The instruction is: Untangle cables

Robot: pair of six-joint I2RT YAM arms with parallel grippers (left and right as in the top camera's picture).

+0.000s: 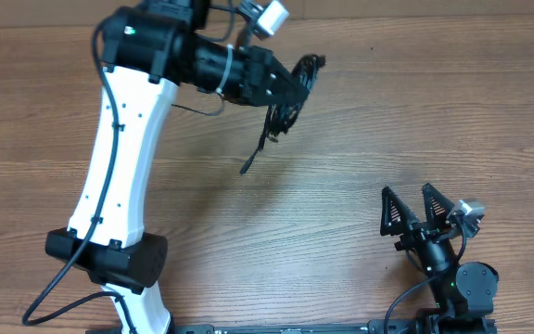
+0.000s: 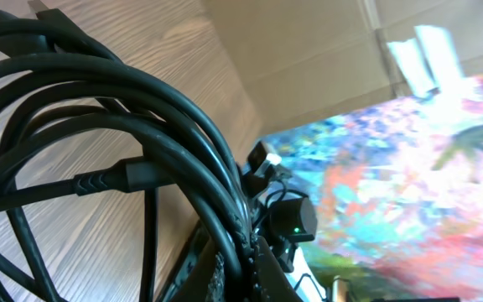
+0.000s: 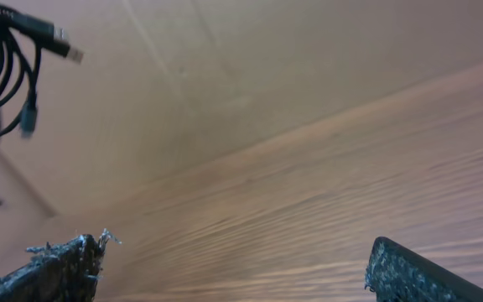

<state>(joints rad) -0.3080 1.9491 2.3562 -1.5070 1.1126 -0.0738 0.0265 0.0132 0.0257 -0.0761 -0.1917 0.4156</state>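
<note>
Next, I turn the cable bundle in my left gripper and bring it toward my right gripper's fingers, because the bundle hangs far from my open right gripper.
A bundle of thin black cables hangs from my left gripper above the upper middle of the table, with one loose end dangling down to the left. In the left wrist view the cable loops fill the left half of the frame and run between the jaws, which are shut on them. My right gripper rests near the table's front right, open and empty. In the right wrist view the jaws are wide apart over bare wood. The hanging cables show there at the far left, with a silver-tipped plug.
The wooden table spans the overhead view. The left arm's white link reaches diagonally across the left side. The right arm's base sits at the front right.
</note>
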